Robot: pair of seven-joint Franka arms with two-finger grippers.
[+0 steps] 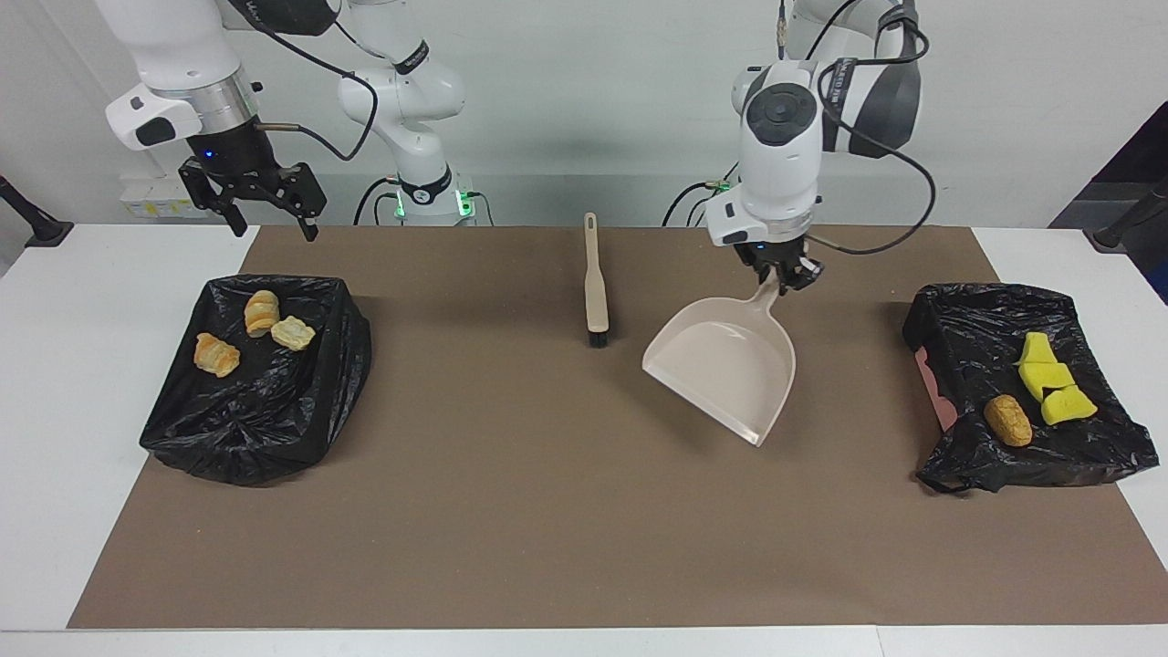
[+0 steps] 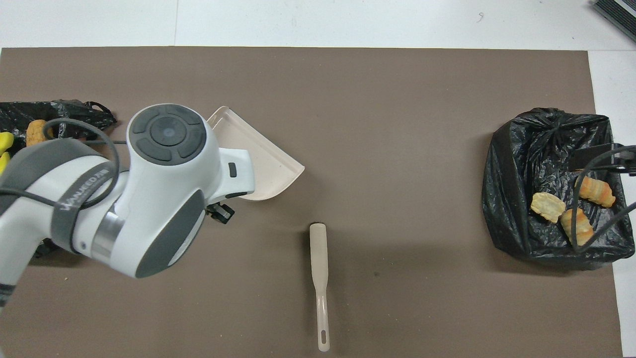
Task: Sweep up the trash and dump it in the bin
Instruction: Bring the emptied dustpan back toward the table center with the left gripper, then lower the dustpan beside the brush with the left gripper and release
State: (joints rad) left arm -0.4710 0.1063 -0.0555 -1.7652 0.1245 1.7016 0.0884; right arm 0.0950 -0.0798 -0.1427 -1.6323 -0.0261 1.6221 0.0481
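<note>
I keep moving my left gripper to the mat (image 1: 586, 425) beyond the brush's bristles and let go of the dustpan flat there, because that part of the mat is clear and the dustpan's scoop (image 1: 728, 359) is empty.
Three golden-brown pieces of trash (image 1: 262, 312) lie in the black-lined bin (image 1: 255, 429) at the right arm's end, also seen from overhead (image 2: 576, 226). Yellow sponge wedges (image 1: 1049, 379) and a brown nugget (image 1: 1007, 420) lie in the black-lined bin (image 1: 967, 338) at the left arm's end. My left gripper (image 1: 783, 276) is shut on the handle of the beige dustpan (image 1: 721, 365), whose scoop is empty and points away from the robots. My right gripper (image 1: 274, 225) hangs open and empty, raised above the bin holding the golden-brown pieces.
The beige brush (image 1: 596, 287) lies on the brown mat (image 1: 511, 511) mid-table, beside the dustpan (image 2: 263, 164), bristles pointing away from the robots. From overhead the left arm covers its own gripper and part of the dustpan.
</note>
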